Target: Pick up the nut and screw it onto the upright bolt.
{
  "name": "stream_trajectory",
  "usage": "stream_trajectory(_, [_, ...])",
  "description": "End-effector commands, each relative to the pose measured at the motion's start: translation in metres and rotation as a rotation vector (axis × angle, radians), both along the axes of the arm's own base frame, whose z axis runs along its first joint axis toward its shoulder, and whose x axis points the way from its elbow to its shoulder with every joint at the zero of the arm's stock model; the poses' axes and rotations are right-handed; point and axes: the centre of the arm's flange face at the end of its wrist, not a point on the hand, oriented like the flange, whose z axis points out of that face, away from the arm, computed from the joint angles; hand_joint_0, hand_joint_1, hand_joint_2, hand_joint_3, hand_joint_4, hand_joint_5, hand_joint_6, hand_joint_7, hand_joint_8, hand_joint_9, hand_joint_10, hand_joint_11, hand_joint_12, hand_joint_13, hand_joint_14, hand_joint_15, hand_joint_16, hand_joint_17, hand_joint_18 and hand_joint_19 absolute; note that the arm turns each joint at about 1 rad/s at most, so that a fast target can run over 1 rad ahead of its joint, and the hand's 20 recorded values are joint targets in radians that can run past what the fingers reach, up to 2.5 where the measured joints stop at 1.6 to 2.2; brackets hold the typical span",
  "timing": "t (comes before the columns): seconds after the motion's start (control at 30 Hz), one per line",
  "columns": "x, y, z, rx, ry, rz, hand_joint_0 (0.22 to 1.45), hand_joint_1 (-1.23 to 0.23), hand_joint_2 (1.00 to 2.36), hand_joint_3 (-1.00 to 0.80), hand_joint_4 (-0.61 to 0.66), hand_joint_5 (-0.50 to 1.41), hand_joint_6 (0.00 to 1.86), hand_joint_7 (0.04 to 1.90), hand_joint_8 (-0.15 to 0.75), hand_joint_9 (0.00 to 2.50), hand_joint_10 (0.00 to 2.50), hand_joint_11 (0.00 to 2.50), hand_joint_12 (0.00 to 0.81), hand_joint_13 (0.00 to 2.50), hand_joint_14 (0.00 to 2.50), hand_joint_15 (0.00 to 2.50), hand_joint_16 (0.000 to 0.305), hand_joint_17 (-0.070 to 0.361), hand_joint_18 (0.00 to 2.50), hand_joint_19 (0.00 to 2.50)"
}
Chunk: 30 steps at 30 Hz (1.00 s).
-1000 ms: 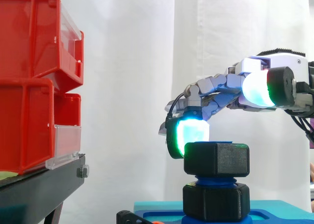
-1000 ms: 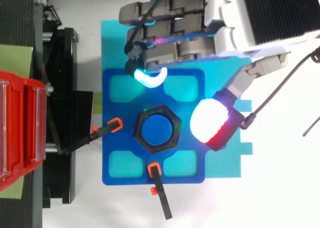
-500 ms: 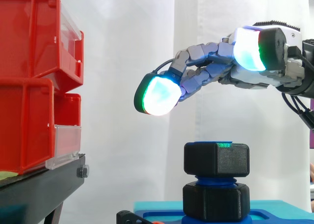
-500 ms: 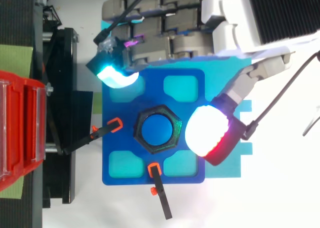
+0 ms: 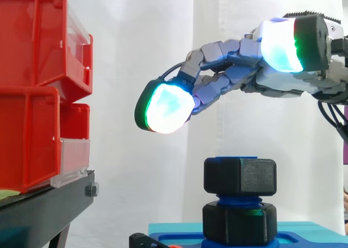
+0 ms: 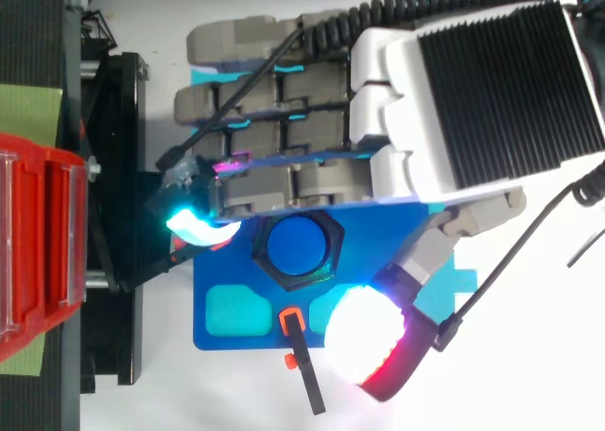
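Blue thread (image 5: 239, 200) can be seen in the gap under the nut (image 5: 240, 177). The nut will screw down close to the lower nut when I turn it.
The black hexagonal nut (image 5: 239, 177) sits on top of the upright blue bolt (image 5: 239, 199), above a second black nut (image 5: 239, 222) lower on the thread. From above, the nut's rim (image 6: 257, 254) rings the blue bolt end (image 6: 295, 245) at the middle of the blue fixture plate (image 6: 217, 333). My hand (image 5: 283, 76) hovers well above the nut, apart from it. It is open, with its fingers stretched to the left and holding nothing. One glowing fingertip (image 5: 163, 107) hangs up and left of the nut. In the top view the hand (image 6: 473, 81) covers the far half of the plate.
Stacked red bins (image 5: 38, 90) stand on a black stand (image 5: 43, 204) at the left. Two black clamps with orange tips (image 6: 301, 351) lie at the plate's near and left edges. A teal base (image 5: 174, 226) lies under the plate.
My hand has let go of the nut's side and risen above it, its fingers straightening and reaching left. From above, the hand has slid over the plate. The nut stays on the bolt.
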Motion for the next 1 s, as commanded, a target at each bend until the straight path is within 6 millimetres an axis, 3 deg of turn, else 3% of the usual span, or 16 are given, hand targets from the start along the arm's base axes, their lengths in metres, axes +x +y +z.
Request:
stream_trajectory(0.0, [0.001,0.009,-0.001,0.003,0.006,-0.007,0.46,-0.08,1.00,-0.50,0.22,-0.12,0.50,0.71,0.245,0.58,0.00,0.00,0.282,0.45,0.00,0.00,0.030,0.066,0.16,0.00])
stream_trajectory(0.13, [0.002,0.012,-0.001,0.003,0.007,-0.007,0.46,-0.08,1.00,-0.50,0.22,-0.12,0.50,0.72,0.246,0.58,0.00,0.00,0.284,0.45,0.00,0.00,0.030,0.067,0.16,0.00])
stream_trajectory(0.33, [-0.005,0.014,-0.023,0.005,0.014,-0.007,0.46,-0.08,1.00,-0.50,0.22,-0.12,0.50,0.75,0.251,0.59,0.00,0.00,0.284,0.45,0.00,0.00,0.030,0.067,0.16,0.00])
stream_trajectory(0.97, [-0.010,0.000,-0.028,0.003,0.049,-0.022,0.47,-0.10,1.00,-0.50,0.27,-0.08,0.50,1.00,0.271,0.63,0.00,0.00,0.277,0.48,0.00,0.00,0.028,0.064,0.18,0.00])
